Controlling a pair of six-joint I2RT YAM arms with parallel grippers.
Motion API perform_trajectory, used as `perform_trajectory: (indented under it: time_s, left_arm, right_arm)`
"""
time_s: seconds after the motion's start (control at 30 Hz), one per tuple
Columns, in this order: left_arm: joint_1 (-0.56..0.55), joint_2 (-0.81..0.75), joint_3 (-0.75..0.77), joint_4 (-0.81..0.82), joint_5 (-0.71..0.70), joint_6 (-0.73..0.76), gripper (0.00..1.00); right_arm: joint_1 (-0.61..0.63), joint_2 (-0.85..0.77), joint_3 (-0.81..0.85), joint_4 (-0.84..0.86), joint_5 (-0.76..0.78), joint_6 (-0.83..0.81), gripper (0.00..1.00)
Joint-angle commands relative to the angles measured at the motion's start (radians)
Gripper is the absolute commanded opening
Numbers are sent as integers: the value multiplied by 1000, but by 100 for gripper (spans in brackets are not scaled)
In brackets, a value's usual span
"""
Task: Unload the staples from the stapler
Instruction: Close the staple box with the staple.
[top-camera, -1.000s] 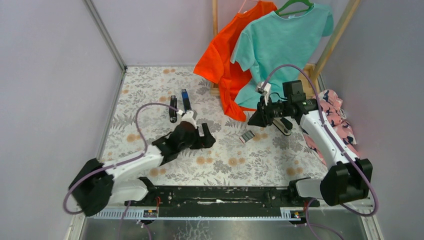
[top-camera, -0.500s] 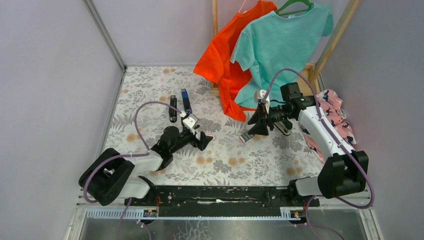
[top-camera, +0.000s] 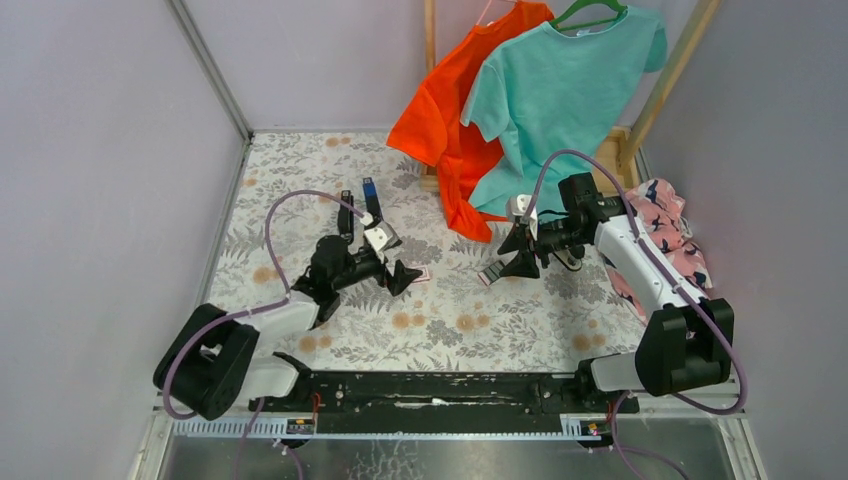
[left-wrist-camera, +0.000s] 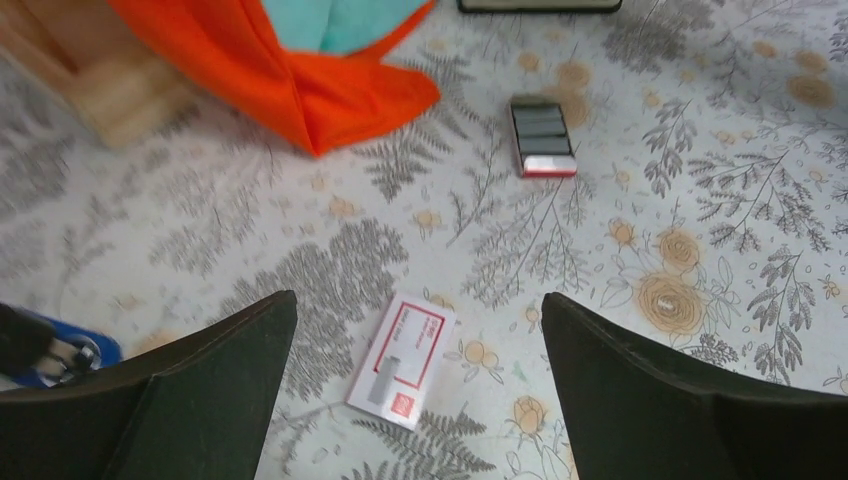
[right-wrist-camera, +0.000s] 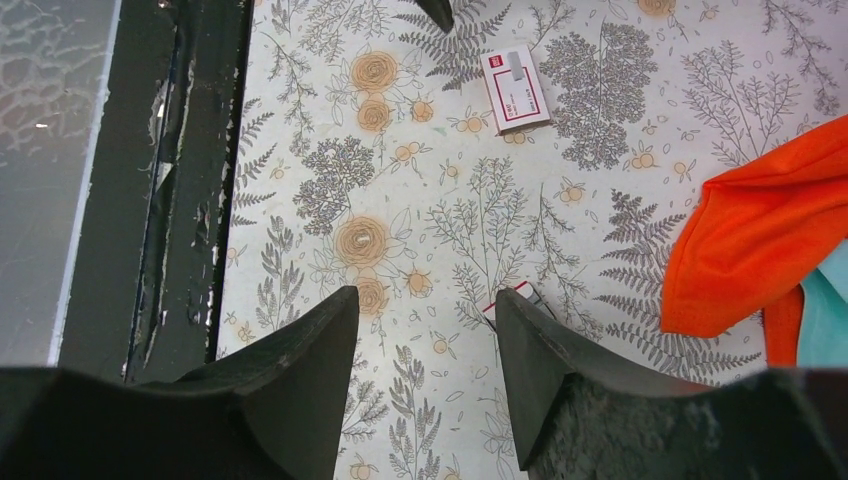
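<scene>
The red-and-white staple box sleeve (left-wrist-camera: 402, 360) lies at a slant on the table below the open fingers of my left gripper. My left gripper should line up with the sleeve's long edges (left-wrist-camera: 433, 374) before it moves the sleeve toward the tray.
The stapler (top-camera: 569, 259), black with a silvery edge, lies on the flowered table, partly hidden under my right arm. Its staples are hidden. My right gripper (top-camera: 519, 262) (right-wrist-camera: 425, 312) hangs open just left of the stapler, with nothing between its fingers. A small red-edged tray (top-camera: 492, 274) (right-wrist-camera: 521, 294) of grey strips sits at its right fingertip. My left gripper (top-camera: 400, 277) (left-wrist-camera: 418, 300) stands wide open low over a red-and-white staple box (left-wrist-camera: 403, 358) (top-camera: 421, 274). The staple box lies flat on the table below the jaws, apart from both.
A slim black bar (top-camera: 345, 217) and a blue-and-black bar (top-camera: 372, 200) lie at the far left. Orange (top-camera: 440, 120) and teal (top-camera: 560, 90) shirts hang from a wooden rack at the back. Patterned cloth (top-camera: 672, 235) lies at the right. A black rail (top-camera: 430, 390) runs along the near edge.
My right gripper has dropped toward the tray and its jaws have spread wider. The left arm has pulled back to the left, its gripper opening a little more over the staple box.
</scene>
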Motion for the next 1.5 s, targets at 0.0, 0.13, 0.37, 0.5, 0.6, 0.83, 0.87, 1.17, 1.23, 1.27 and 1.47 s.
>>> perform_trajectory:
  time_s: [0.0,0.13,0.37,0.5,0.6,0.83,0.87,1.17,1.23,1.27,1.47]
  left_arm:
    - [17,-21,12,5,89,101,100]
    - [24,81,84,-95,156,173,100]
    - [18,110,244,-370,78,32,94]
    - [17,42,344,-557,-112,-208,96]
    - [19,5,325,-609,-236,-356,89]
    - [19,76,335,-766,-384,-487,61]
    - [18,89,339,-772,-390,-490,60]
    - [21,266,407,-781,-339,-495,60]
    - [20,289,419,-787,-322,-497,59]
    - [21,296,422,-789,-313,-500,58]
    - [17,322,431,-787,-206,-519,44]
  right_arm:
    - [-5,-41,-7,21,2,-29,60]
    - [-5,-58,-20,20,4,-45,60]
    - [-4,-78,-26,15,7,-54,61]
    - [-5,-68,-13,-11,-7,-69,61]
    - [-6,-76,-18,-13,-8,-74,61]
    - [-5,-80,-22,-14,-15,-74,61]
    - [-5,-80,-24,-12,-14,-73,61]
    - [-5,-75,-29,2,-6,-58,60]
    - [-5,-74,-32,4,-6,-58,60]
    - [-5,-74,-32,4,-8,-58,60]
    - [-4,-69,-32,4,-8,-58,60]
